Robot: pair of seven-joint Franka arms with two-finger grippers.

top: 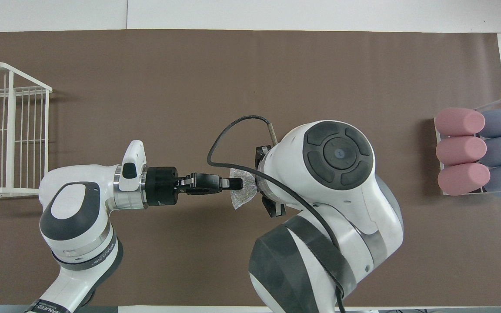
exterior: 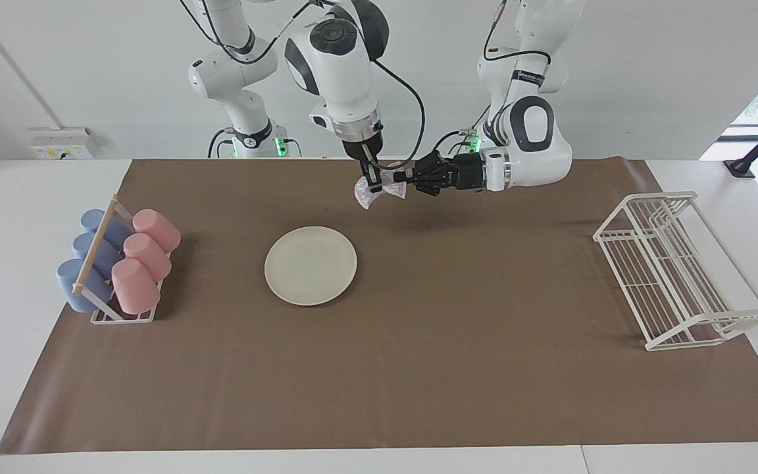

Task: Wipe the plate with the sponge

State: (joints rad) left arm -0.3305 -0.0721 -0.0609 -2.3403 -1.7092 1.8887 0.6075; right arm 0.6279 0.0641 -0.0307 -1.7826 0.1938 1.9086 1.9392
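The sponge (top: 244, 192) is in both my grippers, so my left gripper needs to open and move away before my right gripper takes the sponge down to the plate (exterior: 310, 266).
The cream-white plate (exterior: 310, 265) lies flat on the brown mat, toward the right arm's end. The overhead view hides it under the right arm. The silvery mesh sponge (exterior: 364, 195) hangs in the air over the mat, nearer to the robots than the plate. It also shows in the overhead view (top: 241, 199). My right gripper (exterior: 374, 184) points straight down and pinches the sponge at its middle. My left gripper (exterior: 403, 176) lies level and grips the sponge's side edge; it also shows in the overhead view (top: 235, 183).
A rack of pink and blue cups (exterior: 119, 263) stands at the right arm's end of the mat. A white wire dish rack (exterior: 675, 270) stands at the left arm's end. The brown mat (exterior: 418, 368) covers most of the table.
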